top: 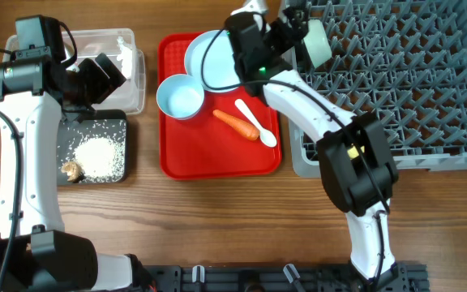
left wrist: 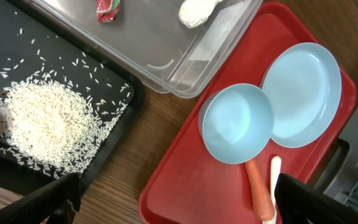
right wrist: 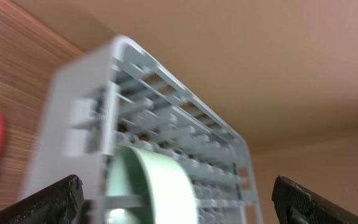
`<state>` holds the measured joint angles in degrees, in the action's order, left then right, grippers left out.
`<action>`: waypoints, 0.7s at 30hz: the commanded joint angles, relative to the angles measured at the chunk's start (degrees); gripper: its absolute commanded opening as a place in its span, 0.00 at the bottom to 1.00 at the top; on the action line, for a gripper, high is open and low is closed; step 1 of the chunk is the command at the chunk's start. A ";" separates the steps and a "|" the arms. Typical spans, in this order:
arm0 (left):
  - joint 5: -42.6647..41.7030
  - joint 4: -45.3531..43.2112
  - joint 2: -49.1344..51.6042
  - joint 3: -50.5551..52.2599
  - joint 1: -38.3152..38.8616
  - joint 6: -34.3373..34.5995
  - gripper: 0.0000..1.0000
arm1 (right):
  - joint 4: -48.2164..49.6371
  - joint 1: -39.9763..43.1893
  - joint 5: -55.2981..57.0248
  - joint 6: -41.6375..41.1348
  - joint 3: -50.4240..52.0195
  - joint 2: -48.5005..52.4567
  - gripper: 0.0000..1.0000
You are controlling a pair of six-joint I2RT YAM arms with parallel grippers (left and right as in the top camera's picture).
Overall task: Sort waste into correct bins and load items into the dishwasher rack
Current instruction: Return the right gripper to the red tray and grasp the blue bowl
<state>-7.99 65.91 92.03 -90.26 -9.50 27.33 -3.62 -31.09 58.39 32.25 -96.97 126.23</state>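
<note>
The small light-blue bowl (top: 180, 96) is open side up, and its rim (top: 200, 105) beside the carrot is clear of the plate, so my right gripper should keep going there and close.
The grey dishwasher rack (top: 412, 81) fills the right side. A pale-green bowl (top: 317, 42) stands on edge at its left rim. My right gripper (top: 297, 31) is open beside the bowl; in the right wrist view the bowl (right wrist: 154, 186) stands in the rack (right wrist: 166, 93) between the spread fingers (right wrist: 182, 202). A light-blue plate (top: 209, 57), a small light-blue bowl (top: 180, 96), a carrot (top: 235, 123) and a white spoon (top: 255, 123) lie on the red tray. My left gripper (top: 104, 71) is open and empty (left wrist: 179, 205), over the bins. The yellow cup is partly in view in the rack, beneath my right arm.
The clear tub (left wrist: 166, 81) holds the red wrapper (left wrist: 109, 9) and the white paper scrap (left wrist: 197, 11). The black tray (top: 96, 126) holds rice (top: 100, 154) and a brown scrap (top: 73, 169). The red serving tray (top: 217, 158) lies between the bins and the rack.
</note>
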 commanded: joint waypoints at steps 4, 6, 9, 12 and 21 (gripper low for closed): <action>-0.33 -0.13 -0.31 0.26 -0.26 0.13 1.00 | -5.16 -2.69 -12.35 -13.84 0.24 -7.82 1.00; -0.33 -0.13 -0.31 0.26 -0.26 0.15 1.00 | -11.34 -2.82 -20.68 -21.03 0.22 -11.63 1.00; -0.33 -0.04 -0.31 0.26 -0.26 0.15 1.00 | -23.50 -2.29 -36.70 -28.76 0.22 -17.70 1.00; -0.33 0.11 -0.31 0.26 -0.26 0.13 1.00 | -30.95 -0.42 -65.26 -35.43 0.22 -22.34 1.00; 0.55 -0.35 -0.31 0.26 -1.29 -0.07 1.00 | -27.21 -2.91 -76.46 -60.41 0.33 -14.49 0.89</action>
<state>-7.97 65.87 92.03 -90.26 -9.91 27.31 -30.79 -31.64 -12.21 -15.40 -96.84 105.95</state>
